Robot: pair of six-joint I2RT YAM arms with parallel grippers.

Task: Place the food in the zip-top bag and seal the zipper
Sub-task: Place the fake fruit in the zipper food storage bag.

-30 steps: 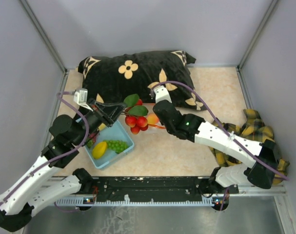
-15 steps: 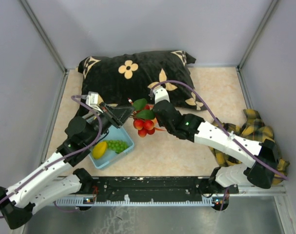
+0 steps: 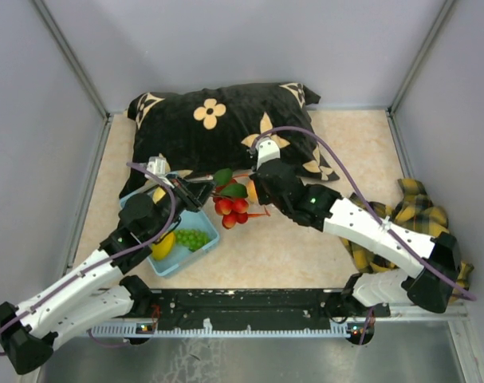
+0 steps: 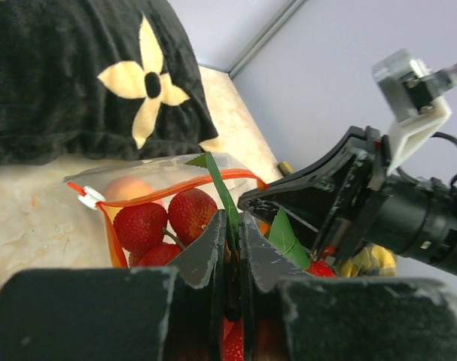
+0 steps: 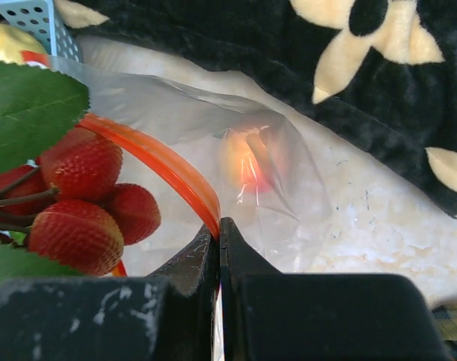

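My left gripper should turn the lychees' stem [image 4: 233, 226] and lower it further into the bag, because the lychees [image 3: 230, 211] sit at a slant in the bag's opening with their leaves above the bag's zipper.
My left gripper [image 3: 203, 191] [image 4: 230, 218] is shut on the green leafy stem of a bunch of red lychees [image 3: 232, 209] [image 4: 190, 214] and holds them at the open mouth of the clear zip-top bag [image 4: 164, 169] [image 5: 213, 120]. My right gripper [image 3: 253, 190] [image 5: 218, 226] is shut on the bag's red zipper strip [image 5: 160, 162] [image 4: 175, 186] and holds the mouth open. An orange-pink peach [image 5: 247, 162] [image 4: 126, 188] lies inside the bag. The lychees also show at the left of the right wrist view [image 5: 81, 165]. The zipper's white slider [image 4: 89, 197] sits at the left end.
A light blue basket [image 3: 178, 259] under my left arm holds a yellow pear [image 3: 163, 244] and green grapes [image 3: 192, 238]. A black flowered pillow [image 3: 218, 124] lies behind the bag. A plaid cloth [image 3: 413, 203] lies at the right wall.
My left gripper has carried the lychee bunch right and lower, up to the bag's mouth. The right gripper has kept its hold on the zipper edge and shifted slightly.
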